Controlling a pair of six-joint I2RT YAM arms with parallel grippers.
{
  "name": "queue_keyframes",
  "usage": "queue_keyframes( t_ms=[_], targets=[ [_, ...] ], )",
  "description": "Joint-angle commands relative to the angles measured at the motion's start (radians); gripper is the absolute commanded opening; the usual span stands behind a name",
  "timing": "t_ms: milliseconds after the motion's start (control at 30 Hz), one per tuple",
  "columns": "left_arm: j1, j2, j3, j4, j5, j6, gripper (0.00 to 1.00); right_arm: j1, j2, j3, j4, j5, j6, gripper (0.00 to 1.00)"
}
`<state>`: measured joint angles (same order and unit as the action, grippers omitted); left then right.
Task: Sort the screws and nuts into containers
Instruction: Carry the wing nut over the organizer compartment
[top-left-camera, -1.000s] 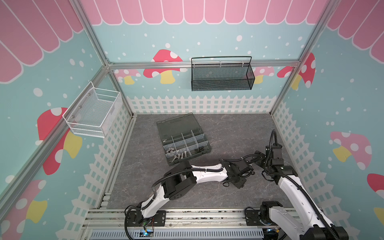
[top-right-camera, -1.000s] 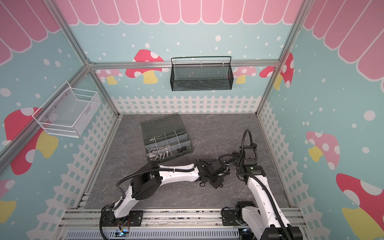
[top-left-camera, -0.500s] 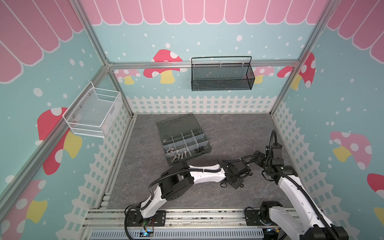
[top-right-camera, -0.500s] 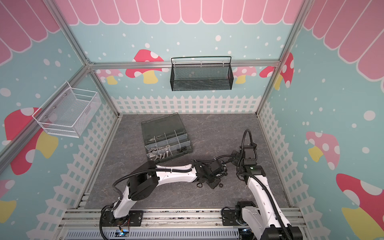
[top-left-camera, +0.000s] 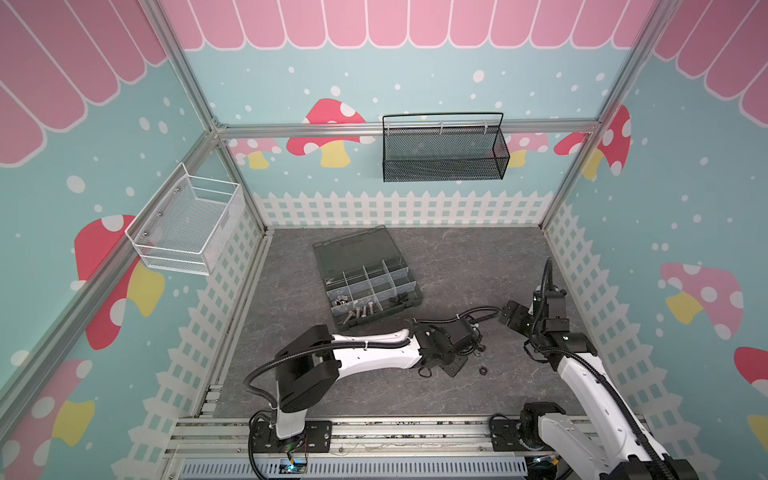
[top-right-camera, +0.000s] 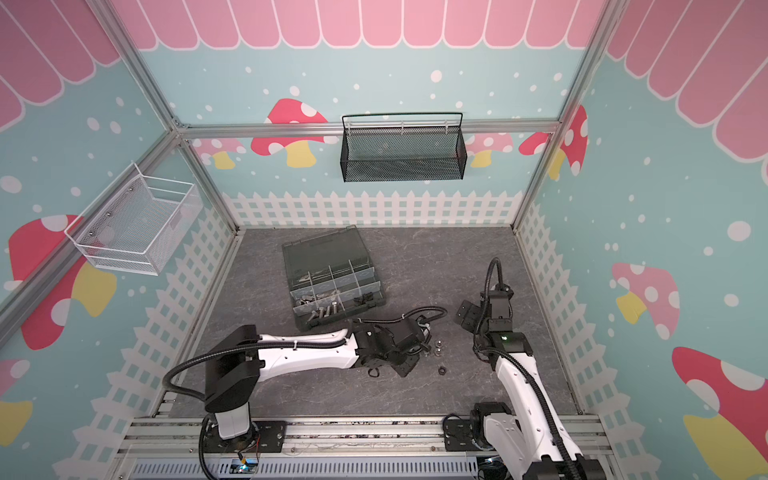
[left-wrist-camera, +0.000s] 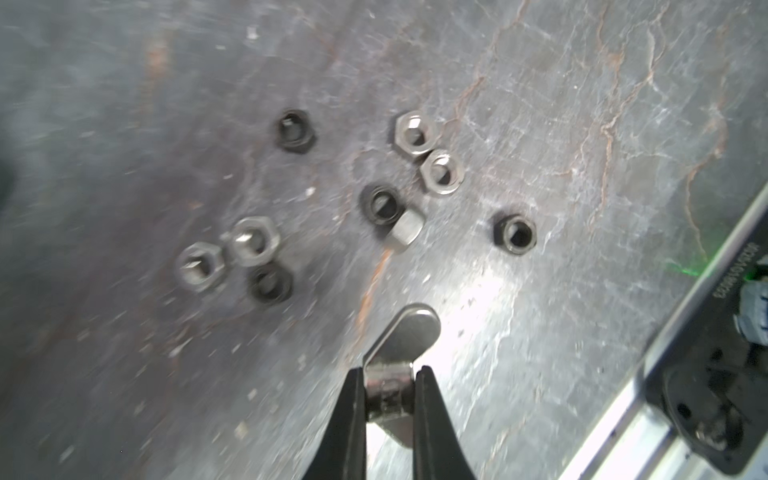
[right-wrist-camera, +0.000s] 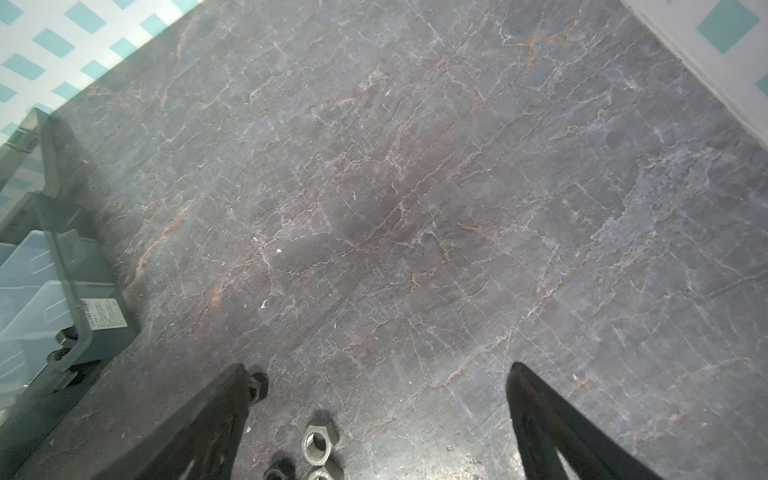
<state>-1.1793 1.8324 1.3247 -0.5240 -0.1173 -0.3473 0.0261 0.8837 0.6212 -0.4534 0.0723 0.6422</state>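
My left gripper keeps carrying the silver wing nut (left-wrist-camera: 412, 331), which it holds by its middle, until the nut hangs over the open compartment (top-left-camera: 341, 301) behind the silver screws.
In the left wrist view my left gripper (left-wrist-camera: 390, 372) is shut on a silver wing nut (left-wrist-camera: 409, 332), one wing sticking out past the fingertips, well above the floor. Beyond it several loose nuts lie scattered, silver (left-wrist-camera: 413, 134) and black (left-wrist-camera: 515, 232). In a top view this gripper (top-left-camera: 467, 359) hangs right of the middle, with a black nut (top-left-camera: 483, 370) below it. The containers (top-left-camera: 376, 282) are the compartments of the open grey box; silver screws (top-left-camera: 359, 313) lie in a near one. My right gripper (right-wrist-camera: 377, 368) stands open and empty over the floor, a silver nut (right-wrist-camera: 318, 446) near its fingers.
The box's lid (top-left-camera: 353, 249) lies open toward the back wall. A white wire basket (top-left-camera: 183, 228) hangs on the left wall and a black mesh basket (top-left-camera: 444, 153) on the back wall. A corner of the box (right-wrist-camera: 62, 270) shows in the right wrist view.
The left arm has drawn back a little toward its base, its gripper staying shut on the wing nut. The right arm has not moved.
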Motion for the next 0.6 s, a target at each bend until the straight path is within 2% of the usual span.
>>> queue_keyframes(
  t_ms=[0,267,400,567],
  targets=[
    [0.041,-0.104,-0.071,0.022,-0.081,-0.054,0.00,-0.003,-0.038,-0.024,0.044,-0.037,-0.030,0.98],
    [0.240,-0.336,-0.236,0.008,-0.133,-0.075,0.00,-0.002,-0.030,-0.053,0.095,-0.106,-0.037,0.98],
    [0.382,-0.400,-0.271,-0.028,-0.168,-0.041,0.00,0.001,-0.010,-0.046,0.102,-0.136,-0.046,0.98],
    [0.569,-0.421,-0.288,-0.030,-0.143,-0.006,0.00,0.014,-0.003,-0.048,0.106,-0.146,-0.045,0.98]
  ],
)
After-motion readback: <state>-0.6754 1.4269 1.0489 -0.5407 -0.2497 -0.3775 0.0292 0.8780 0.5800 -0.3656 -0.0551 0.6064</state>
